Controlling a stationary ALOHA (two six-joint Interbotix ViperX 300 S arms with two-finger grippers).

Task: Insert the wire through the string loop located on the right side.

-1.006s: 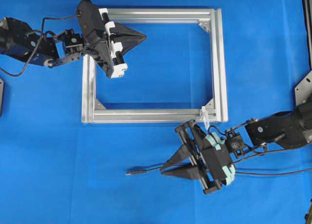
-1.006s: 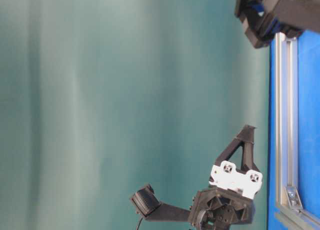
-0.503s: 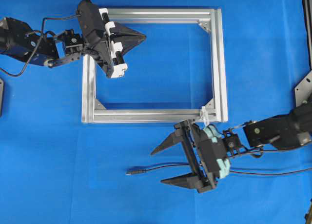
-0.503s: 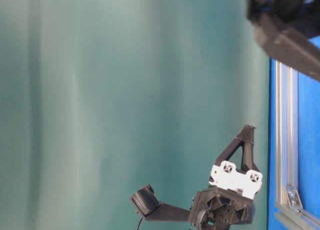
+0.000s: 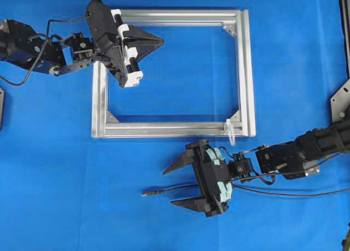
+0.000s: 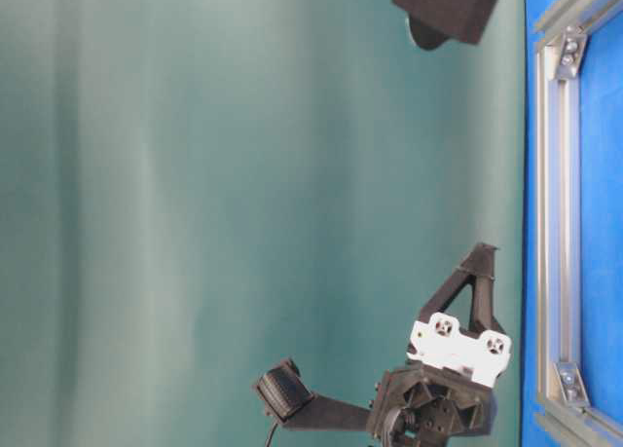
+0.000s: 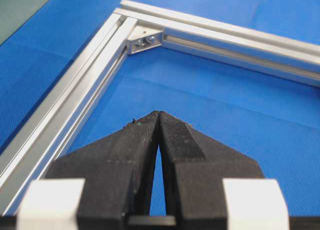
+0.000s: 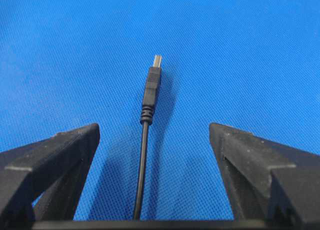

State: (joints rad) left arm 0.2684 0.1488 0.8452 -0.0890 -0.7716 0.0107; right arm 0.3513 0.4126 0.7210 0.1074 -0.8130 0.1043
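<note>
The wire goes straight into the plug's ribbed neck (image 8: 147, 114), so the plug will point straight out when the robot carries the wire to the string loop.
The thin black wire (image 5: 169, 189) lies flat on the blue mat, its small metallic plug tip (image 5: 145, 194) pointing left; the right wrist view shows the wire (image 8: 144, 155) running between the fingers, untouched, ending in the plug (image 8: 153, 84). My right gripper (image 5: 167, 186) straddles it, open wide, below the frame's lower bar. The white string loop (image 5: 230, 132) wraps the lower bar near the right corner of the aluminium frame (image 5: 249, 70). My left gripper (image 5: 162, 42) hovers shut and empty inside the frame's top left corner, fingertips (image 7: 159, 113) pressed together.
Thicker black arm cables (image 5: 306, 194) trail right across the mat. A silver corner bracket (image 7: 145, 39) sits ahead of the left gripper. In the table-level view the frame bar (image 6: 557, 233) runs along the right, with the left arm (image 6: 453, 354) low and a dark arm part (image 6: 448, 4) on top.
The right gripper opened wide, coming down around the wire, and shifted left along it. The left arm stayed still.
</note>
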